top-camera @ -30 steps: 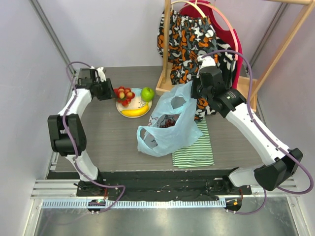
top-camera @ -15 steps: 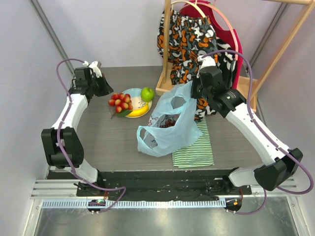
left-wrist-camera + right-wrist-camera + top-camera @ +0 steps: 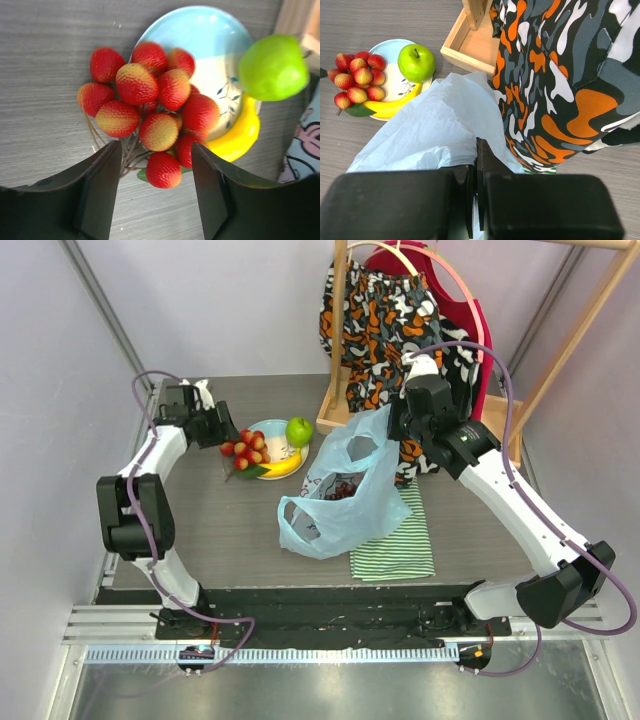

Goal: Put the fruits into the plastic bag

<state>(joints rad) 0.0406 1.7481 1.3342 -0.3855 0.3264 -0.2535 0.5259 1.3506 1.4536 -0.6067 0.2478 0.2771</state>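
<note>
The left gripper's open fingers are on both sides of the stems point(image 3: 133, 153) where the lychees join, so the robot should go on moving them down into the bunch point(image 3: 246, 450) until they can close around one of the lychees there.
The lychees point(image 3: 247, 446) lie as a red bunch at the left edge of the pale plate point(image 3: 272, 430). The green apple point(image 3: 299, 430) and the banana point(image 3: 281, 467) are on it too. My left gripper point(image 3: 213, 429) is open just left of the bunch. In the left wrist view its fingers point(image 3: 100, 190) stand either side of the lowest lychee point(image 3: 162, 170) and the stems. The light-blue plastic bag point(image 3: 340, 502) stands open mid-table, with the dark grapes point(image 3: 345, 488) inside. My right gripper point(image 3: 403, 432) is shut on the bag's top point(image 3: 435, 130), holding it up.
A green-and-white striped cloth point(image 3: 396, 540) lies under the bag's right side. A wooden rack base point(image 3: 335, 420) with a hanging orange-patterned garment point(image 3: 385, 310) stands behind the bag, close to the right gripper. The apple point(image 3: 416, 62) and lychees point(image 3: 359, 80) show in the right wrist view.
The lychee bunch has shifted from the plate's back-left part to its front-left edge. My left gripper has come down slightly and opened wider. The right arm and bag are unchanged.
</note>
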